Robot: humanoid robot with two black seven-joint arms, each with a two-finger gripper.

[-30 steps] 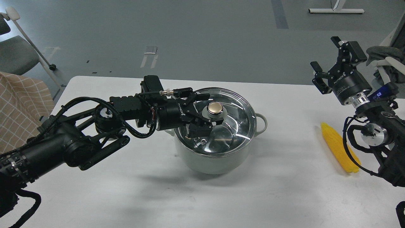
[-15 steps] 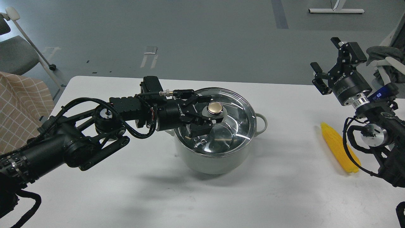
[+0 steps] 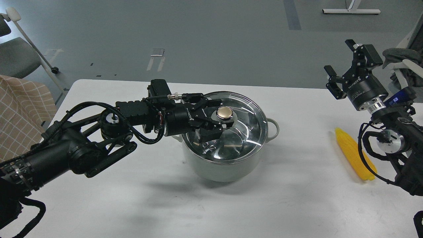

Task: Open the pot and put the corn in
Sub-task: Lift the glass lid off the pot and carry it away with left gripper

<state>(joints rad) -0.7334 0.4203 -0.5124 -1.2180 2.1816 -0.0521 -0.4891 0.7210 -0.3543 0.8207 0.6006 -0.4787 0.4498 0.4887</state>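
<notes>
My gripper is about to lift the glass lid by its gold knob. I should expect an empty pot [image 3: 224, 171], because only smooth, shiny metal [image 3: 242, 137] shows through the lid.
The pale grey-green pot [image 3: 222, 168] stands mid-table with its glass lid [image 3: 246, 132] on it. My left gripper [image 3: 223, 113] reaches in from the left, its fingers open on either side of the lid's gold knob [image 3: 225, 112]; the near finger [image 3: 214, 132] lies close against the knob's base. The lid sits flat on the pot. The yellow corn [image 3: 353, 152] lies on the table at the right, partly behind my right arm's cable. My right gripper [image 3: 338, 58] is open and empty, raised above the table's far right corner, well apart from the corn.
The white table [image 3: 132, 205] ends at its far edge just behind the pot. A beige checked cloth [image 3: 19, 109] and a grey chair [image 3: 16, 56] are at the left. A grey cloth [image 3: 401, 54] hangs at the far right.
The left gripper's fingers have drawn a little closer around the knob. The pot, lid and corn have not moved. The right arm is almost still.
</notes>
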